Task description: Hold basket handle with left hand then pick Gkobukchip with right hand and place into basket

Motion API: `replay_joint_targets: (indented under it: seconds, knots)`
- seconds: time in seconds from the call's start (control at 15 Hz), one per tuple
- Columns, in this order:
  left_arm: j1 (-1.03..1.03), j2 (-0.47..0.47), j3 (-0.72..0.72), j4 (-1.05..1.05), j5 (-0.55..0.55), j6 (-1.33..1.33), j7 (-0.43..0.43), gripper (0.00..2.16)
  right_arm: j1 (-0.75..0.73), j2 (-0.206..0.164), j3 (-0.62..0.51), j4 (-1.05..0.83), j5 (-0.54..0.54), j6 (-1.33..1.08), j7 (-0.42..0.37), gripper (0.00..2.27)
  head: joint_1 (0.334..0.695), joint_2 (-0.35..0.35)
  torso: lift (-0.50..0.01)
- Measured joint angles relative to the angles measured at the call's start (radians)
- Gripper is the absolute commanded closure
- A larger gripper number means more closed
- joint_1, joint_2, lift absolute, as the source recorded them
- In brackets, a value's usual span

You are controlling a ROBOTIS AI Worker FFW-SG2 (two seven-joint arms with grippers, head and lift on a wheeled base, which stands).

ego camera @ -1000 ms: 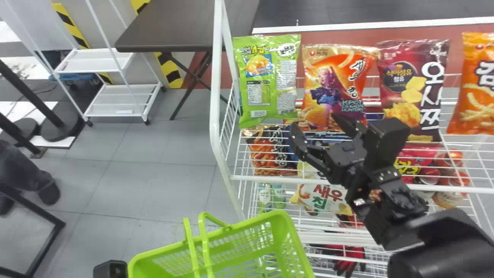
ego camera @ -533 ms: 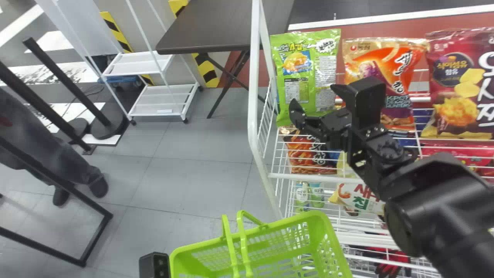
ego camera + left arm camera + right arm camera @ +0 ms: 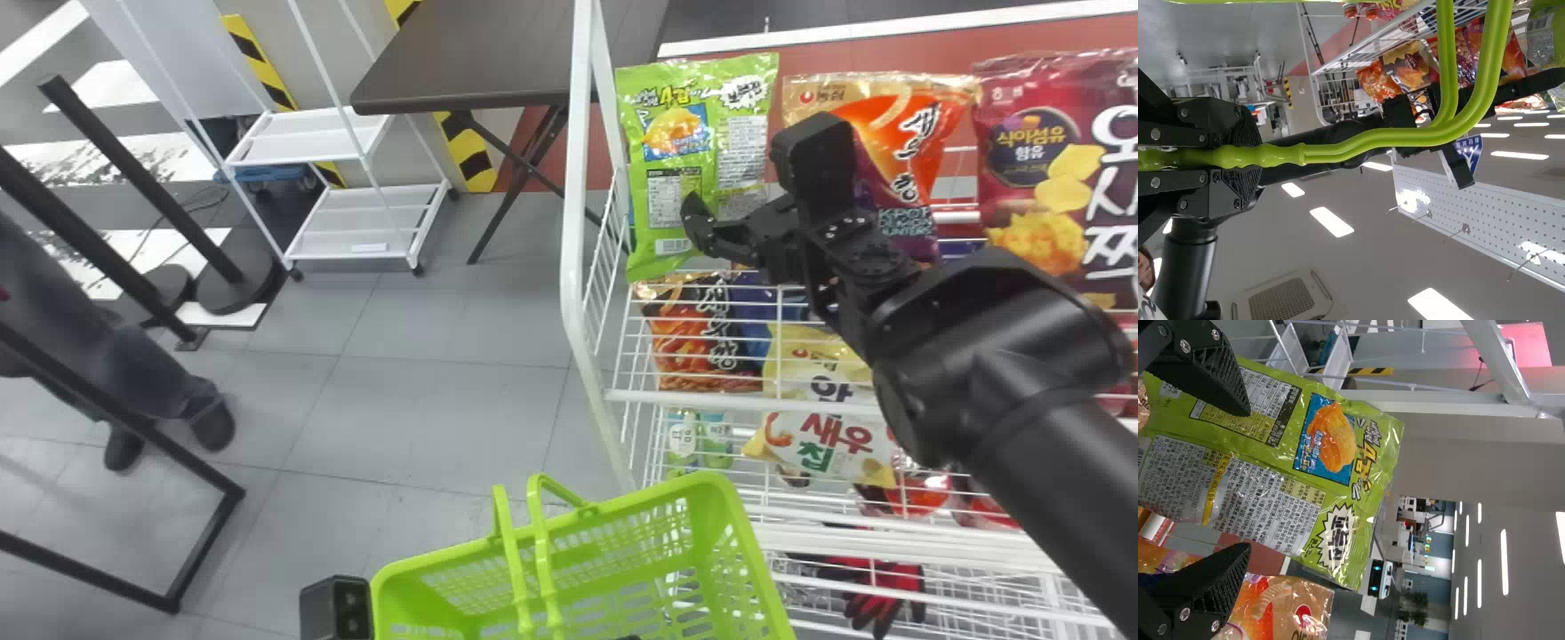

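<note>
The green bag's shiny film has wrinkles, so the Gkobukchip will crumple in between the robot's fingers and spread out above them when the robot lifts it.
The Gkobukchip, a green bag, stands at the left end of the shelf's top level. My right gripper is at its lower right part. In the right wrist view, the right gripper is open; one finger overlaps the green bag, the other is beside its edge over an orange bag. At the bottom of the head view, my left gripper is beside the green basket. The left wrist view has the left gripper shut on the basket's handle.
An orange bag and a dark red bag stand to the right of the green one. The white rack's post rises close on its left. More snacks lie on lower wire levels. A dark table stands behind.
The head view has swung, so shelf and basket sit farther right in it. My right gripper has moved left along the shelf, from before the orange bag to the green bag.
</note>
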Motion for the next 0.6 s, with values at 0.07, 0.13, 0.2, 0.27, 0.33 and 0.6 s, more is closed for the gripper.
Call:
replay_joint_targets:
  seconds: [0.07,0.13,0.2,0.27,0.33,0.6]
  knots:
    - [0.000,0.000,0.000,-0.001,0.000,0.000,-0.002,2.15,-0.020,0.000,0.015,0.022,0.002,0.000,0.004,0.10,0.695,0.269,0.000]
    - [0.000,0.000,0.000,-0.002,0.001,0.000,-0.004,2.15,-0.036,0.000,0.034,0.037,0.008,0.000,0.010,0.10,0.695,0.273,0.000]
    - [0.001,0.000,0.001,-0.002,0.001,0.000,-0.005,2.15,-0.047,0.000,0.053,0.044,0.015,-0.001,0.017,0.10,0.695,0.280,0.000]
    - [0.002,0.000,0.003,-0.002,0.002,0.000,-0.006,2.15,-0.055,0.000,0.069,0.050,0.019,-0.001,0.020,0.10,0.695,0.295,0.000]
    - [0.003,0.000,0.004,-0.002,0.003,0.000,-0.006,2.15,-0.066,0.000,0.086,0.062,0.021,-0.001,0.021,0.10,0.695,0.300,0.000]
    - [0.003,0.000,0.005,-0.002,0.006,0.000,-0.007,2.15,-0.127,0.000,0.114,0.145,0.030,-0.009,0.033,0.54,0.695,0.292,0.000]
